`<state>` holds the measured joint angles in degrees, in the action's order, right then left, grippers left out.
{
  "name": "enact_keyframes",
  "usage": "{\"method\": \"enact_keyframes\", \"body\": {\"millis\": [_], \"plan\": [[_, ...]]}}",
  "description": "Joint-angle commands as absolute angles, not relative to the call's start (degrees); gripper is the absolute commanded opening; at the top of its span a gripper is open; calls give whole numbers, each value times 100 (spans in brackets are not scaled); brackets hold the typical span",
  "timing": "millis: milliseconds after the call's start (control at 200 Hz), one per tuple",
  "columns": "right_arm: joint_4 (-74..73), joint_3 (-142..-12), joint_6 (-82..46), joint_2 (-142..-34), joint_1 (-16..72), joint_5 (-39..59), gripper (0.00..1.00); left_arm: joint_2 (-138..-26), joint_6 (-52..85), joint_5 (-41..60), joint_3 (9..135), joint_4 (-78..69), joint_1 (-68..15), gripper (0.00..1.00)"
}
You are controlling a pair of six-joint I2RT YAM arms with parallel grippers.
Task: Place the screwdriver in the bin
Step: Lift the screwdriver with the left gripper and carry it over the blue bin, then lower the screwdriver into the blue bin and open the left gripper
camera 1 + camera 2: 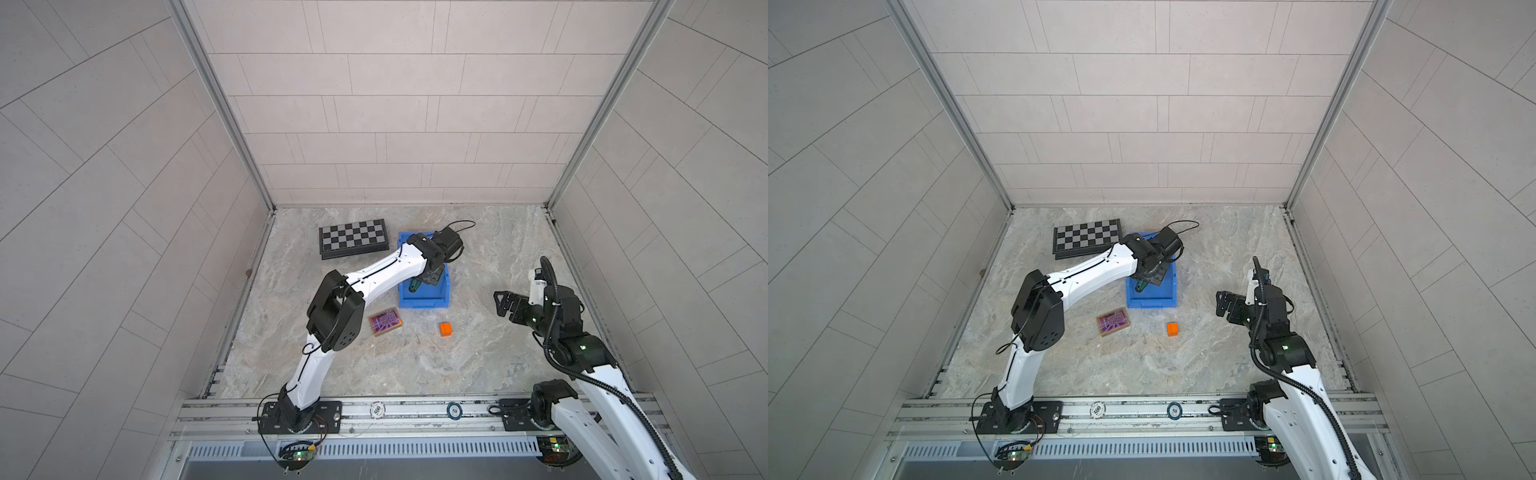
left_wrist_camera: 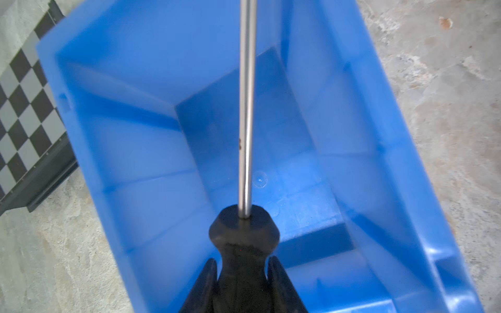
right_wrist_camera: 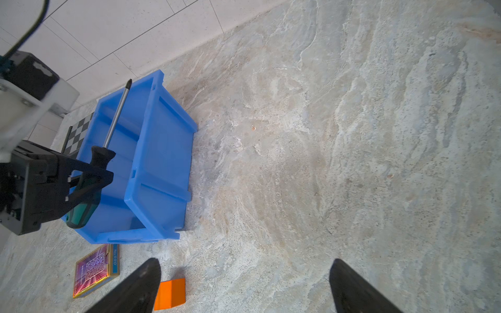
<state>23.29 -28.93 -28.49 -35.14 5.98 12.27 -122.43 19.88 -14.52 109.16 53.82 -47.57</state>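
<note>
The screwdriver (image 2: 246, 130) runs along the length of the blue bin, so my left gripper should keep lowering it and let go close above the bin's empty bottom (image 2: 287, 167).
My left gripper (image 2: 242, 260) is shut on the black neck of the screwdriver (image 2: 247, 108). It holds the tool over the open blue bin (image 2: 135, 81), with the shaft running along the bin's length. In both top views the green handle end (image 1: 415, 285) (image 1: 1140, 286) shows inside the bin's outline (image 1: 422, 302) (image 1: 1152, 302), under the left gripper (image 1: 430, 276) (image 1: 1152, 276). The right wrist view shows the screwdriver (image 3: 116, 116) tilted, its tip above the far rim of the bin (image 3: 162, 162). My right gripper (image 3: 245, 261) (image 1: 500, 305) is open and empty, apart to the bin's right.
A black-and-grey checkered board (image 1: 353, 243) lies left of the bin near the back wall. A purple card box (image 1: 385, 322) and an orange cube (image 1: 445, 329) lie in front of the bin. Side walls close in the marble floor. Two poker chips (image 1: 377, 409) sit on the front rail.
</note>
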Motion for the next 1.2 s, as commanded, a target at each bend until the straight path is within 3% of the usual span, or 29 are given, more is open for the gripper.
{"method": "enact_keyframes", "body": {"millis": [0, 1197], "plan": [[2393, -2848, -2811, -3427, 580, 1248, 99, -12272, 1996, -1298, 10986, 5166, -4711, 7], [2408, -2795, -2769, -3409, 524, 1257, 99, -13028, 1976, -1112, 10775, 4852, -4487, 17]]}}
